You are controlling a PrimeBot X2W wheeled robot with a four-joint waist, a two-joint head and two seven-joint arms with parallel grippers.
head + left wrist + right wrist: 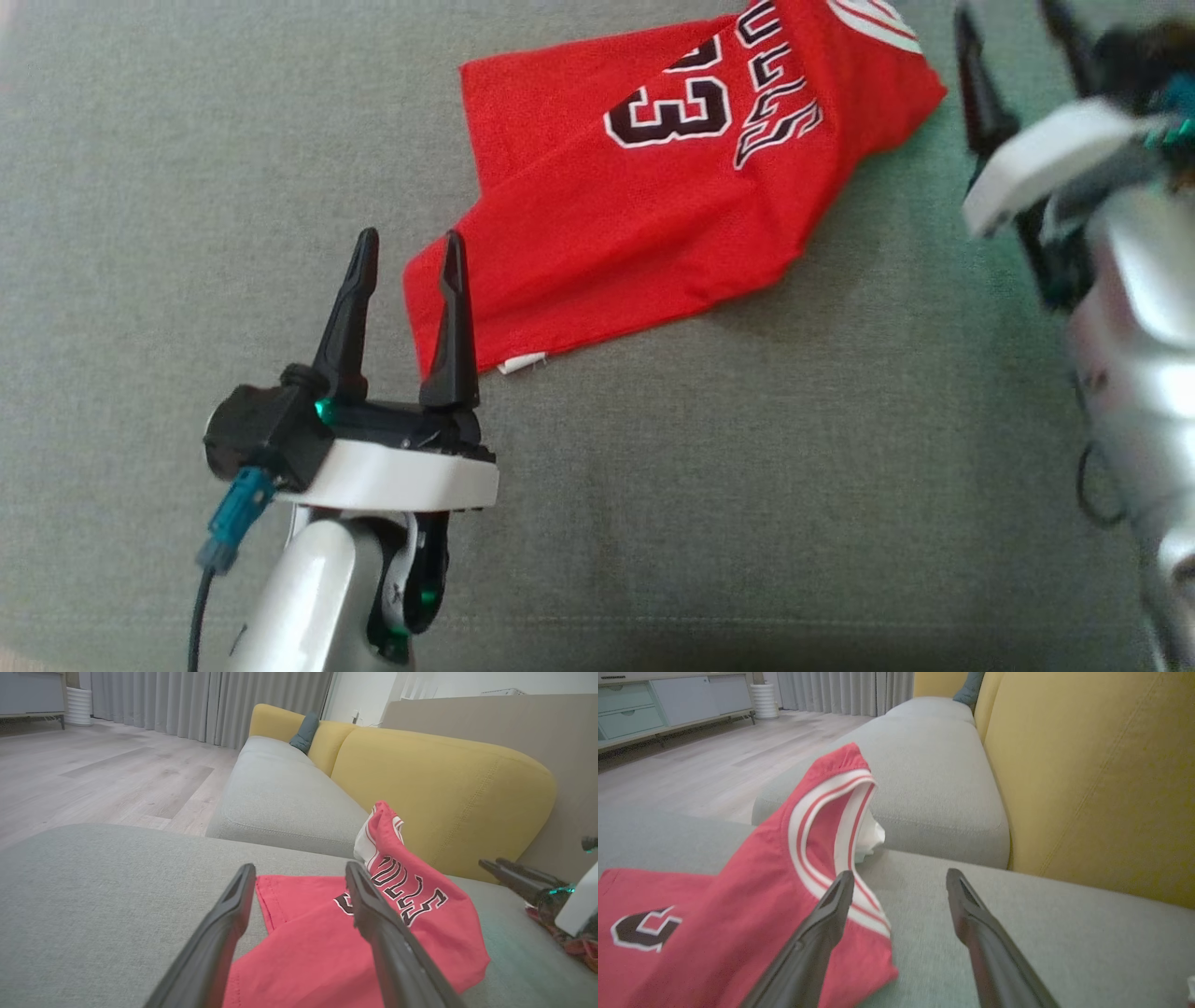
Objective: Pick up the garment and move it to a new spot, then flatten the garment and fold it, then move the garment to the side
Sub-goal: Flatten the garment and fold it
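Observation:
The red jersey's near shoulder stops at a rounded red fold, so I should expect a white sleeve to be hidden under it.
The garment is a red jersey with black number and lettering, lying rumpled on the grey sofa seat, its upper part running off the top of the head view. My left gripper stands open at the jersey's near-left corner, its right finger over the hem, nothing held. The left wrist view has the jersey just beyond my open left gripper. My right gripper is open at the upper right, just right of the jersey's collar end. In the right wrist view the white-trimmed collar humps up left of my open right gripper.
A yellow backrest rises behind the seat. A second grey seat cushion adjoins, with a dark green pillow at its far end. Wooden floor, curtains and a cabinet lie beyond the sofa edge.

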